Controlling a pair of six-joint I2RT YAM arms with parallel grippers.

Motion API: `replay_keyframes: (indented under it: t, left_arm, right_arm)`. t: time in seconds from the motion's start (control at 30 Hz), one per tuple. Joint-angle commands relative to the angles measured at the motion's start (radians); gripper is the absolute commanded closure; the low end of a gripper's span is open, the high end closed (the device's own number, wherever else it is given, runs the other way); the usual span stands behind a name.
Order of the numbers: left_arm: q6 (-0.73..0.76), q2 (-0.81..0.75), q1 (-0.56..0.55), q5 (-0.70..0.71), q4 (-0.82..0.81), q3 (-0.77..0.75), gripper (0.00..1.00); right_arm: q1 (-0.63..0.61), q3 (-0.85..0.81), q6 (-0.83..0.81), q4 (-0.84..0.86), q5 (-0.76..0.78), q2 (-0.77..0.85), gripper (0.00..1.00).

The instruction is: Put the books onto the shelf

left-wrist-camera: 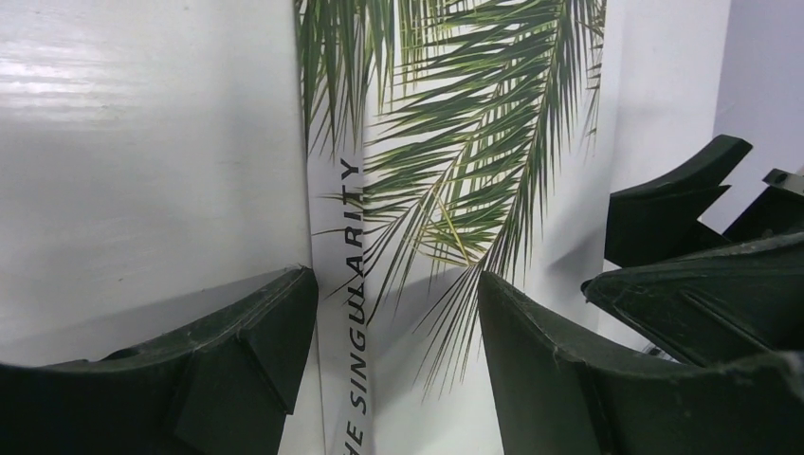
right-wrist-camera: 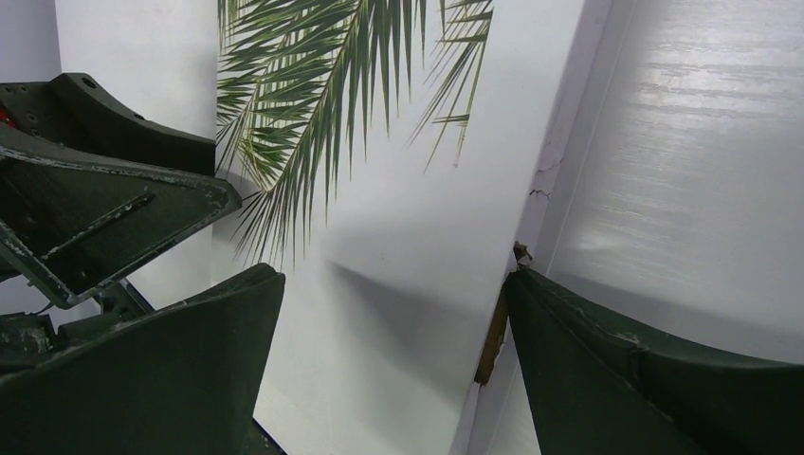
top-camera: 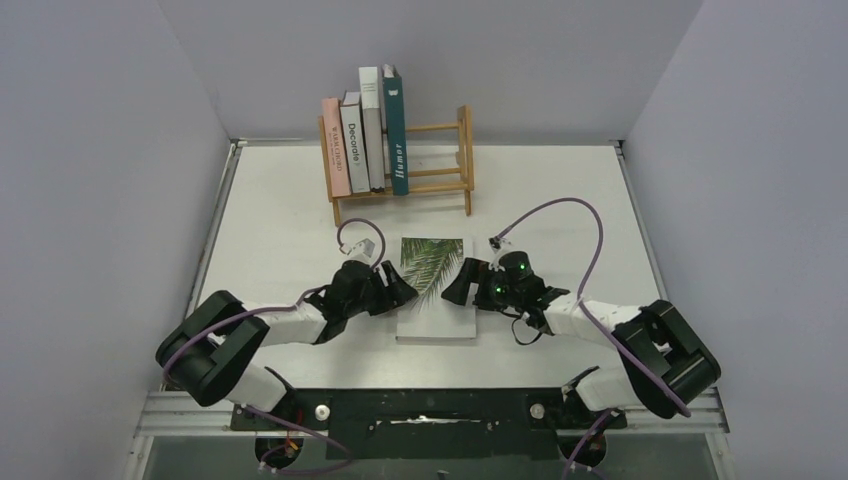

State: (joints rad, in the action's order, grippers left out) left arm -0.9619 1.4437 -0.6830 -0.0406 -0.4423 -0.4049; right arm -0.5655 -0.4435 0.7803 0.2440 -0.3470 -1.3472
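Note:
The white book's spine (left-wrist-camera: 342, 296) is between my left gripper's fingers, and my right gripper supports the opposite edge (right-wrist-camera: 493, 343). I should keep lifting that spine until the fingers close.
The white book with green palm leaves (top-camera: 436, 300) lies flat on the table between both arms. My left gripper (top-camera: 400, 290) stands open at its left edge, straddling the spine (left-wrist-camera: 353, 237): one finger on the table side, the other over the cover. My right gripper (top-camera: 462, 283) is open at the book's right edge (right-wrist-camera: 531, 237), its outer fingertip (right-wrist-camera: 569, 322) touching a frayed brown spot there. Four books stand at the left end of the wooden shelf (top-camera: 445, 160): pink (top-camera: 335, 150), "Decorate" (top-camera: 354, 145), grey (top-camera: 371, 125) and teal "Humor" (top-camera: 397, 130).
The shelf's right half holds no books. Grey walls close in the table (top-camera: 560, 220) on the left, back and right. The two grippers face each other closely across the book; the right gripper's fingers (left-wrist-camera: 702, 237) show in the left wrist view.

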Motion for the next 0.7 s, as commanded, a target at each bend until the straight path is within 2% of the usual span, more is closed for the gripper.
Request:
replay_keyframes:
  t: [0.0, 0.27, 0.67]
  left_arm:
    - [-0.006, 0.048, 0.006, -0.068, -0.074, -0.024, 0.37]
    - [-0.031, 0.050, 0.003, -0.169, -0.183, -0.023, 0.39]
    - [-0.003, -0.248, -0.033, -0.127, 0.006, -0.065, 0.39]
  right_arm:
    - [-0.010, -0.040, 0.010, 0.099, -0.019, -0.025, 0.10]
    - [-0.009, -0.014, 0.022, 0.207, -0.070, -0.056, 0.12]
    - [0.003, -0.001, 0.050, 0.329, -0.134, -0.131, 0.12]
